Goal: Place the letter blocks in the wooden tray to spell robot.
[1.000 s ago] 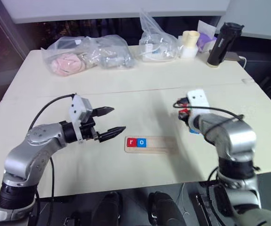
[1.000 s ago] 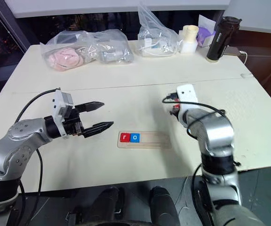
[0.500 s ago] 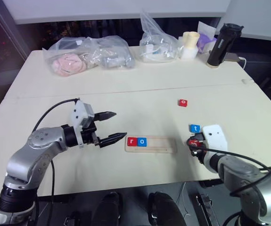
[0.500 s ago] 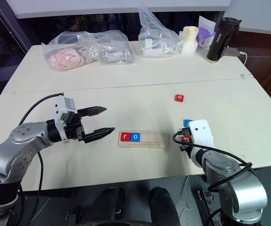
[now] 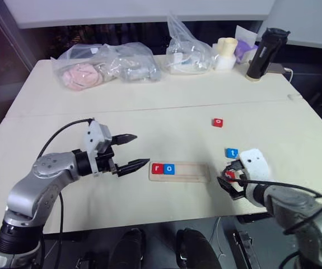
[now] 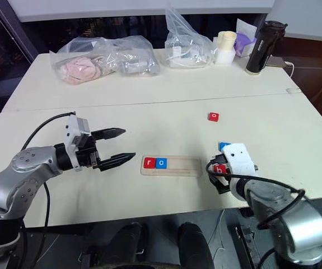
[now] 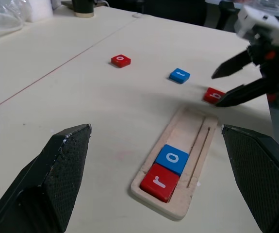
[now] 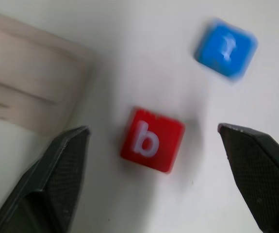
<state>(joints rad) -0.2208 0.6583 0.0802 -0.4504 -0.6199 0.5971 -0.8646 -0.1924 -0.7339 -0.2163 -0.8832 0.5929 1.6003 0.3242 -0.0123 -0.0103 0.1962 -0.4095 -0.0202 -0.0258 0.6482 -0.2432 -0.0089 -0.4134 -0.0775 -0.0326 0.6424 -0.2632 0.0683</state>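
A finger faces the red b block's side (image 8: 129,133) that must meet the blue o block. I should turn my right gripper to pinch the red b block's front and back sides (image 8: 159,116).
The wooden tray (image 5: 192,172) lies near the table's front middle, with a red r block (image 5: 157,168) and a blue o block (image 5: 168,168) at its left end. A red b block (image 8: 151,139) lies flat on the table just off the tray's right end. My right gripper (image 8: 151,130) stands open over it, one finger on each side. A blue t block (image 5: 232,152) sits just beyond it. A red o block (image 5: 218,122) lies farther back. My left gripper (image 5: 142,149) is open and empty, left of the tray.
Two clear plastic bags (image 5: 105,64) (image 5: 187,51) with items lie along the table's back. A white cup (image 5: 225,54) and a black bottle (image 5: 265,52) stand at the back right. The table's front edge is close to my right gripper.
My right arm drew back toward the front edge with the red b block, then its gripper opened and the block now lies on the table. The left arm has moved slightly toward the front edge.
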